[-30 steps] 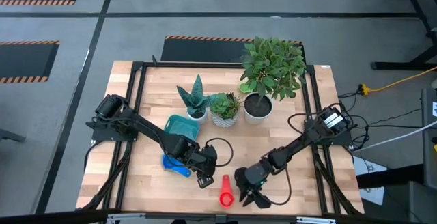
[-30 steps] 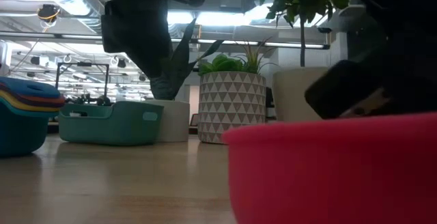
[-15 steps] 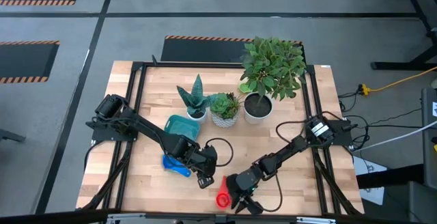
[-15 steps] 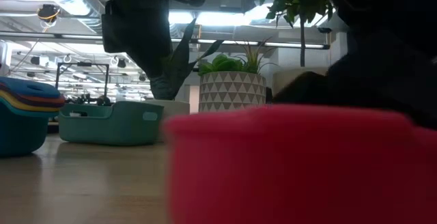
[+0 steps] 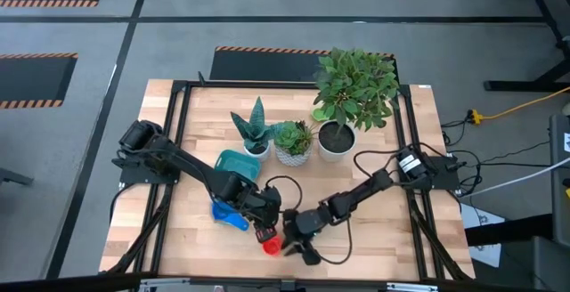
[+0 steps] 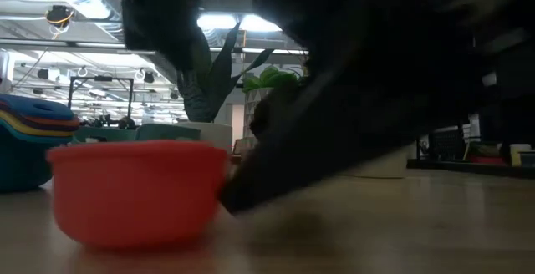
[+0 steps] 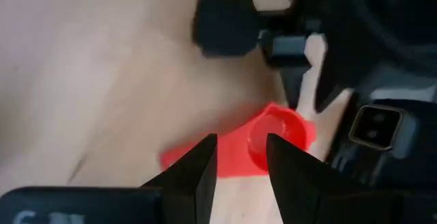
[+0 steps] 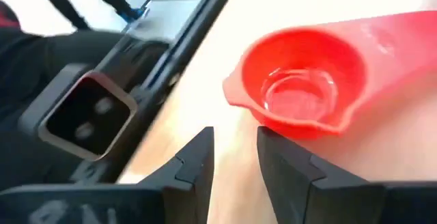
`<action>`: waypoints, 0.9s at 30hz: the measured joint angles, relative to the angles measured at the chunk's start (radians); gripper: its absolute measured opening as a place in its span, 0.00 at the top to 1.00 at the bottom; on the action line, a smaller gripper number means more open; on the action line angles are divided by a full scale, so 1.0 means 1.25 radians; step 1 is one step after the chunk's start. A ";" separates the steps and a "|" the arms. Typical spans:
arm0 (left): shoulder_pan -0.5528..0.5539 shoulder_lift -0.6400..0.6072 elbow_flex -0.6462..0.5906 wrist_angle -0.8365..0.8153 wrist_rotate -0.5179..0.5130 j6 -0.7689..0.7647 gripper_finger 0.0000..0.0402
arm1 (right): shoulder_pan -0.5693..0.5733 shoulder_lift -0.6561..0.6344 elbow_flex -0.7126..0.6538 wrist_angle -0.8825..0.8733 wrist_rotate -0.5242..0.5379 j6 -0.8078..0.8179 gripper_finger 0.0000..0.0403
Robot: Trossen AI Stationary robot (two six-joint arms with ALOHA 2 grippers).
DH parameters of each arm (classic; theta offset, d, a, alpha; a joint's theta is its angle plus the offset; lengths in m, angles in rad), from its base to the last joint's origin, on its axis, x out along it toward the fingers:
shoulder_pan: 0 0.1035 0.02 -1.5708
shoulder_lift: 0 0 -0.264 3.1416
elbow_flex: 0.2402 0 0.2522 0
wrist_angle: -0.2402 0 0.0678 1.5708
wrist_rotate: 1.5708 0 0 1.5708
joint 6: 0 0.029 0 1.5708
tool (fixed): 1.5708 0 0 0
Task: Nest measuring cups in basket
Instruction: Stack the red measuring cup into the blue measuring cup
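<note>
I should back my right gripper off and turn my left gripper to pinch the handle's base, because the red cup's handle lies across my left gripper's fingers.
A red measuring cup stands upright on the table near the front edge; it also shows in the low view. My right gripper, part open, lies low at its right side. My left gripper, part open, hangs just behind the cup, with the cup's handle beyond its fingertips; whether it touches, I cannot tell. A stack of nested cups with a blue one outermost stands to the left. The teal basket rests on the table behind the stack. My right gripper pushes the red cup's bowl wall with the free ends of its part open fingers. It comes low and nearly level from the table's right. The cup stands upright with its bottom on the table, its handle pointing away from the fingers.
Three potted plants stand in a row behind the basket: a spiky one, a small one in a patterned pot and a tall leafy one. Bare wood lies to the right of the right arm.
My right gripper has gone toward the table's left edge, staying low. The red cup has slid along the table ahead of it, from right of centre to a place just in front of my left gripper.
</note>
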 joint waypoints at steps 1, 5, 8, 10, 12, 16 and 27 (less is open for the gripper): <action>0.000 -0.012 -0.001 -0.034 -0.009 0.000 0.70 | -0.009 0.000 0.000 0.007 0.000 0.000 0.71; 0.002 -0.054 -0.001 -0.108 -0.049 -0.001 0.70 | -0.029 0.000 0.000 0.029 -0.001 -0.001 0.71; -0.004 -0.075 0.000 -0.124 -0.053 0.000 0.70 | -0.030 -0.004 0.000 0.034 -0.033 -0.009 0.71; -0.015 -0.077 -0.001 -0.145 -0.055 -0.002 0.70 | -0.026 -0.008 0.000 0.030 -0.053 -0.020 0.71; -0.030 -0.076 -0.001 -0.134 -0.055 -0.003 0.70 | -0.019 -0.018 -0.001 0.018 -0.068 -0.021 0.71; -0.060 -0.051 -0.001 -0.129 -0.055 -0.052 0.70 | 0.002 -0.043 0.000 -0.003 -0.069 -0.025 0.71; -0.091 0.038 -0.001 0.016 -0.085 0.137 0.70 | 0.040 -0.157 0.000 -0.209 -0.062 -0.026 0.71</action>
